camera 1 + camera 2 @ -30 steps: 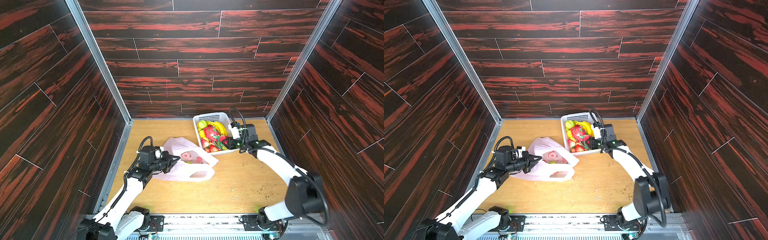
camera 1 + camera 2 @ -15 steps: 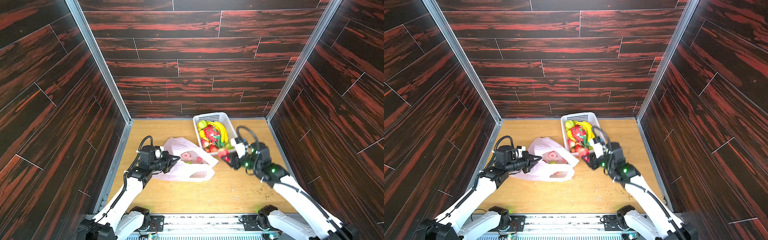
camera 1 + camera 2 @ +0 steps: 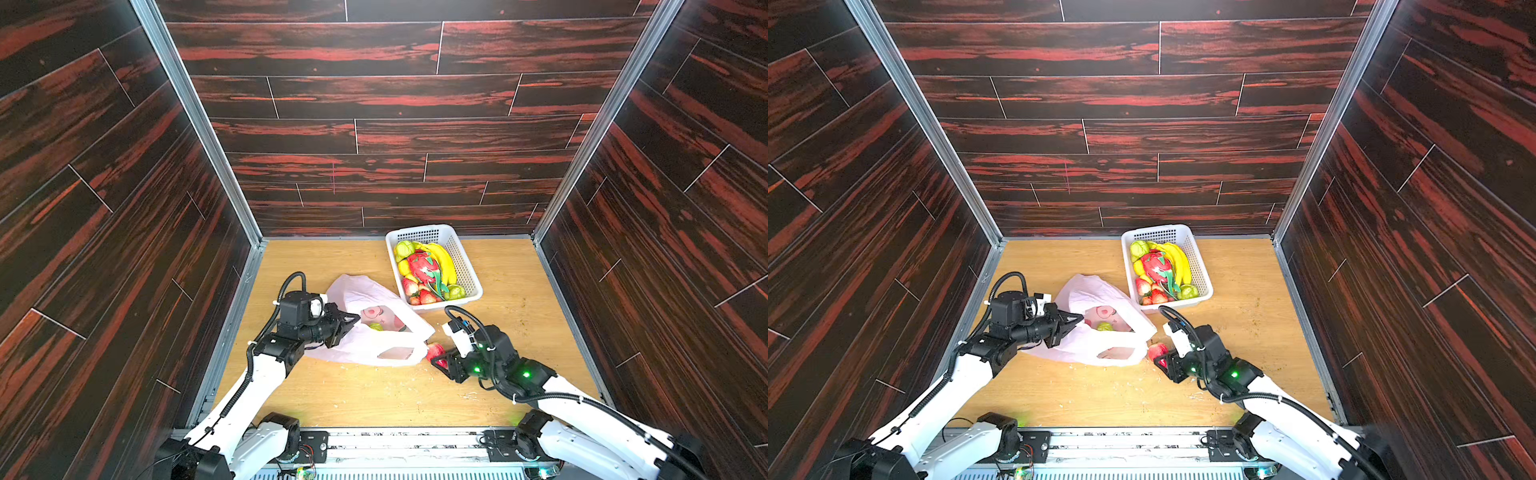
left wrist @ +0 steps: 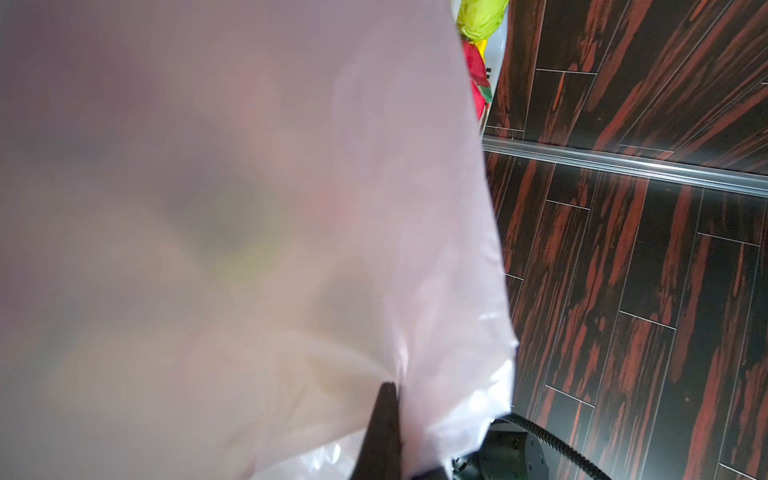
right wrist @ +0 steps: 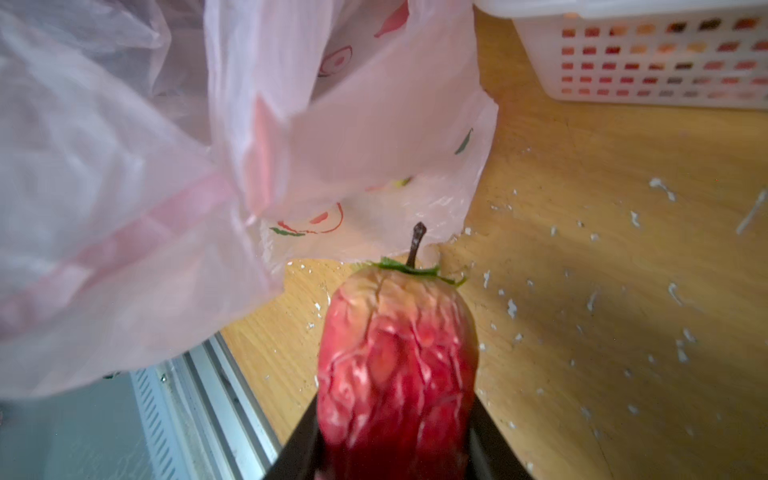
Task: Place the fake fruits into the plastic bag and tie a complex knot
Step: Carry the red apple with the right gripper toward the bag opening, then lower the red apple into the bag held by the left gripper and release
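My right gripper should keep moving toward the green fruit [image 3: 1104, 326] until the red fruit hangs inside, as my left gripper is holding the plastic bag's opening [image 3: 1120, 310] wide.
The pale-pink plastic bag [image 3: 374, 338] [image 3: 1096, 349] lies at the table's middle left, with a small green fruit [image 3: 376, 327] showing inside. My left gripper [image 3: 348, 322] [image 3: 1074, 322] is shut on the bag's left edge; the film [image 4: 249, 208] fills the left wrist view past one dark fingertip [image 4: 388, 392]. My right gripper [image 3: 441, 360] [image 3: 1162, 360] [image 5: 395, 436] is shut on a wrinkled red fruit [image 3: 434, 350] [image 5: 395, 353] with a stem, low over the table just right of the bag's near corner [image 5: 374, 166]. More fake fruits fill the basket: dragon fruit [image 3: 424, 266], bananas [image 3: 445, 259], strawberries [image 3: 419, 294].
The white perforated basket [image 3: 470, 270] [image 3: 1201, 270] stands at the back right, close behind the bag. White crumbs [image 5: 665, 191] dot the wooden table to the right. Dark panelled walls enclose three sides, with a metal rail along the front edge [image 3: 415, 436].
My right arm has drawn back from the basket towards the front, carrying the red fruit down beside the bag's near right corner. The left arm and bag have stayed put.
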`<state>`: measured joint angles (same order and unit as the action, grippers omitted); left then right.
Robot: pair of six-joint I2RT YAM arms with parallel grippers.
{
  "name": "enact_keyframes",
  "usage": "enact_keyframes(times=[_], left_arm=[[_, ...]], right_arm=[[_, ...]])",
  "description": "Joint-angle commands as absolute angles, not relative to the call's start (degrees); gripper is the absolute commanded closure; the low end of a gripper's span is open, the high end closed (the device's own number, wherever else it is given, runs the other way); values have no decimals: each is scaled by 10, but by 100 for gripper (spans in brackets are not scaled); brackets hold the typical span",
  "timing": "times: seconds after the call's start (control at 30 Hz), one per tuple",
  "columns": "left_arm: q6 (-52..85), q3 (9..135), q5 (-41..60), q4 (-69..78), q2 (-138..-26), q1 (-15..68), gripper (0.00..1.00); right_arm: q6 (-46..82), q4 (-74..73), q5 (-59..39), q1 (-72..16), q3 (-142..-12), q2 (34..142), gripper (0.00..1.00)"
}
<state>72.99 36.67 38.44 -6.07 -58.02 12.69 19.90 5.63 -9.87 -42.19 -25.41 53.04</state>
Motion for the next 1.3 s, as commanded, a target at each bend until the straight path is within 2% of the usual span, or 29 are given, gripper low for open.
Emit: enact_keyframes(times=[0.0,0.6,1.13,1.27], left_arm=[[724,384,388,-69,-567,124,100],[737,388,415,-38,-571,133,100],[751,396,397,-29,-557,135,100],[747,394,395,-36,-556,135,100]], right_arm=[[204,-40,-106,-435,-262,578,84],[163,-180,-157,-475,-493,867,83],[148,-172,-183,-480,-598,993,83],[153,-178,-216,-484,-608,1014,82]])
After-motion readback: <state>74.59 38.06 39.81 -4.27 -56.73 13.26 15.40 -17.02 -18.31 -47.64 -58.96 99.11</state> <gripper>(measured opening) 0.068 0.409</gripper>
